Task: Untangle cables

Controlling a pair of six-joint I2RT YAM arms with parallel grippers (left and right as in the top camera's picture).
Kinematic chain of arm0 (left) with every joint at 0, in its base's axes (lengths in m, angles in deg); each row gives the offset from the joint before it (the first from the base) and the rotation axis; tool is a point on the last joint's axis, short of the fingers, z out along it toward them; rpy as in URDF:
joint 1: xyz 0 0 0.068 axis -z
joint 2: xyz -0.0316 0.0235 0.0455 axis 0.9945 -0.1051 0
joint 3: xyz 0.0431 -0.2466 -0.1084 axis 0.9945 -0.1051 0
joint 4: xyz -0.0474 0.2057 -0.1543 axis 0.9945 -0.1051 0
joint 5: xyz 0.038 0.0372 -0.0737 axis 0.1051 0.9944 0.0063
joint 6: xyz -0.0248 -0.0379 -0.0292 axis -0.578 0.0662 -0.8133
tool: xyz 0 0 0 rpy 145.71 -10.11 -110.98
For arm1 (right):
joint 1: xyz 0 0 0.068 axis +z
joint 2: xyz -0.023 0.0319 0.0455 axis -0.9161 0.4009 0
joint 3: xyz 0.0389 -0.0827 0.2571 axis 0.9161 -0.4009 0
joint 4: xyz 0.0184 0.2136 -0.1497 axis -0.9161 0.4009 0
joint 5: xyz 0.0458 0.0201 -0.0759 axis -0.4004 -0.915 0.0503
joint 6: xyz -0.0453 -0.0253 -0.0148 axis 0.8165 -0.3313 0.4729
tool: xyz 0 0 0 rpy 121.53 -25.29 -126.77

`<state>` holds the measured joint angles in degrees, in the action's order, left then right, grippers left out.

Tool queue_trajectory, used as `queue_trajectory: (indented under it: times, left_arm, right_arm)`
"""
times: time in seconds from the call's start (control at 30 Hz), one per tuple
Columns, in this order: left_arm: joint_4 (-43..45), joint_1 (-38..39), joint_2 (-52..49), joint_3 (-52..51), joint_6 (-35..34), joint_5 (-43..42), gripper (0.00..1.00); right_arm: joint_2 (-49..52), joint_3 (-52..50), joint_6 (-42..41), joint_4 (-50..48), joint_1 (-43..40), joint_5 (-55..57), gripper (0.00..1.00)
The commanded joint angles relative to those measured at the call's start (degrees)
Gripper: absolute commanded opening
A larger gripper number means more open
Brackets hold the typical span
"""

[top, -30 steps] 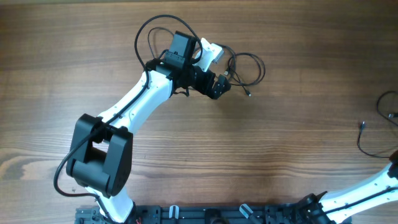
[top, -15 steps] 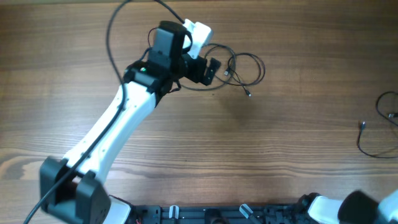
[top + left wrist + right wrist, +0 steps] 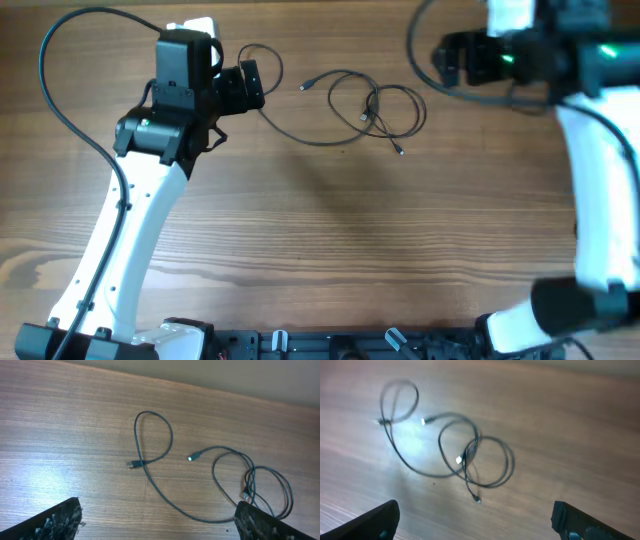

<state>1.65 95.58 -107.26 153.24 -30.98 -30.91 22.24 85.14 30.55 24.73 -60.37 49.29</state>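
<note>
The robot's right gripper has open fingers and a clear way to the tangled coil [image 3: 397, 112], so it should keep going toward the crossing strands of cable [image 3: 373, 104] by the inner plug and close there.
The cables [image 3: 372, 106] are thin black wires on the wooden table. A small loop [image 3: 264, 63] lies at the left, a long strand runs right from it, and a tangled coil [image 3: 396, 108] lies at the right. My left gripper [image 3: 248, 86] is open and empty beside the left loop. In the left wrist view the cables [image 3: 152, 435] lie ahead of its spread jaws [image 3: 157, 510], and the strand reaches the right finger. My right gripper [image 3: 448, 60] is open and empty, right of the coil. The right wrist view is blurred, with the cables [image 3: 470, 455] beyond its jaws [image 3: 475, 516].
The table [image 3: 330, 240] is bare wood. The right arm [image 3: 600, 190] covers the table's right edge. The thick black arm cable [image 3: 70, 90] arcs beside the left arm. The black base rail [image 3: 330, 345] runs along the front edge.
My left gripper has moved left, away from the coil, and one cable now lies stretched out leftward with a loop. My right arm has swung from the front right corner up to the far right.
</note>
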Motion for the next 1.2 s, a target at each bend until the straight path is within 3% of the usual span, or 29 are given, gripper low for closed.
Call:
queue_trajectory:
  times: [0.0,0.37,0.4,0.47,0.57,0.67,0.73,0.87,0.93,1.03,1.07,1.1,1.17]
  left_arm:
    - [0.04,-0.28,0.57,0.46,-0.9,1.22,1.0]
    - [1.73,-0.28,0.17,0.46,0.81,1.27,1.0]
    - [1.51,-0.28,0.17,0.46,0.83,1.68,1.0]
    - [1.57,-0.28,0.17,0.46,1.75,4.33,1.0]
    - [1.51,-0.28,0.17,0.46,2.08,6.99,1.0]
    - [1.29,-0.48,0.17,0.46,2.08,9.09,1.0]
    - [0.83,-1.11,0.17,0.46,2.08,8.87,1.0]
    - [-0.63,-2.58,0.17,0.46,2.05,8.87,1.0]
    - [-0.61,-2.91,0.17,0.46,2.05,8.66,1.0]
    - [-0.63,-2.91,0.17,0.46,2.05,8.24,1.0]
    - [-0.63,-2.89,0.17,0.46,2.05,8.07,1.0]
    - [-0.63,-2.91,0.17,0.46,2.08,7.08,1.0]
    - [-0.72,-2.91,0.17,0.46,2.08,4.96,1.0]
  right_arm:
    - [6.64,-0.2,-0.2,-4.09,1.6,-0.55,1.0]
    - [23.82,-0.2,-1.2,-12.52,8.85,-0.57,0.99]
    - [24.68,-0.2,-1.25,-12.5,9.42,-0.57,0.98]
    - [26.51,-0.22,-2.69,-12.59,10.8,0.17,0.76]
    - [27.43,-1.97,-5.6,-13.86,11.45,1.33,0.67]
    - [27.5,-6.03,-7.98,-14.12,11.45,3.65,0.67]
    - [27.5,-9.05,-8.0,-15.41,11.45,4.07,0.58]
    - [27.5,-13.68,-9.27,-16.31,11.45,4.09,0.57]
    - [27.5,-15.04,-9.46,-17.07,11.45,4.11,0.5]
    - [27.5,-15.19,-9.44,-17.07,11.45,4.98,0.5]
    - [27.5,-15.19,-9.53,-16.87,11.45,5.38,0.37]
    - [27.5,-15.19,-10.03,-16.9,11.45,5.35,0.06]
    - [27.02,-15.13,-10.75,-16.24,11.45,3.54,0.04]
